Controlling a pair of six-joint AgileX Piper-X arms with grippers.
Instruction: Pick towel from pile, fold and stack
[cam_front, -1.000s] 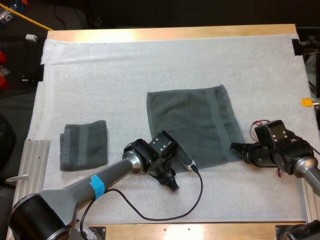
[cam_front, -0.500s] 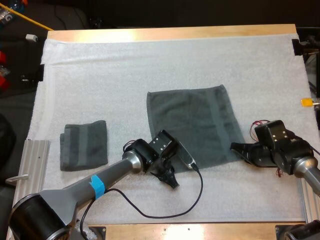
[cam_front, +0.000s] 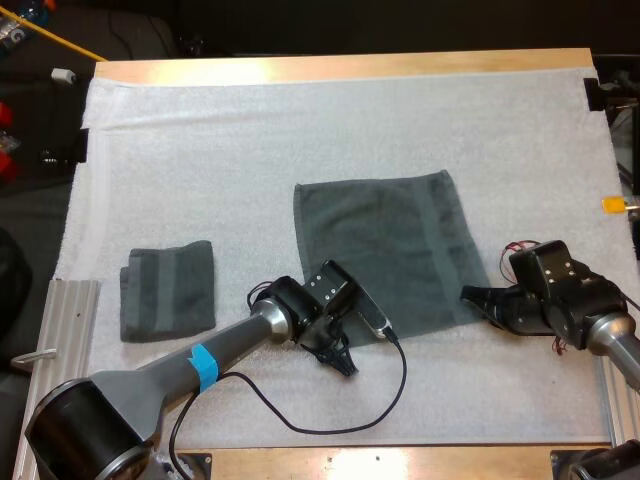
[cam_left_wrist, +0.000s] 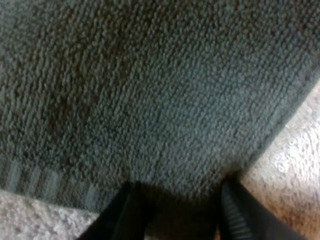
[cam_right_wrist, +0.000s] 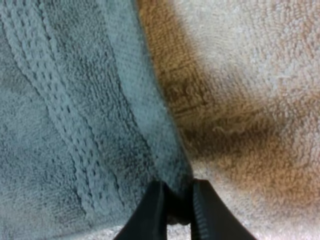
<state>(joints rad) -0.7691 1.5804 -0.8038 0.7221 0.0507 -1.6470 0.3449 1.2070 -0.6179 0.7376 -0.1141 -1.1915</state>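
I expect the dark grey-green towel (cam_front: 385, 240) to slide closer as it doubles over when I fold its near corners, because the towel's far edge (cam_front: 372, 182) lies loose on the white mat.
A dark grey-green towel (cam_front: 385, 250) lies spread flat in the middle of the white mat. My left gripper (cam_front: 342, 362) is low at the towel's near left corner. In the left wrist view its fingers (cam_left_wrist: 125, 212) stand apart, open (cam_left_wrist: 177, 215), with the towel's edge (cam_left_wrist: 165, 100) just ahead of and between them. At the near right corner, my right gripper (cam_front: 470, 295) is shut on the towel; in the right wrist view the two fingertips (cam_right_wrist: 175, 210) pinch the corner of the hem (cam_right_wrist: 150, 130). A second towel (cam_front: 168, 290), folded, lies on the mat's left side.
A ridged metal plate (cam_front: 70, 330) sits at the mat's near left edge, beside the folded towel. Bare white mat (cam_front: 300, 130) stretches beyond the flat towel to the wooden far edge (cam_front: 340, 65).
My left arm has shifted very slightly at the towel's near left corner. The right gripper and both towels have not moved.
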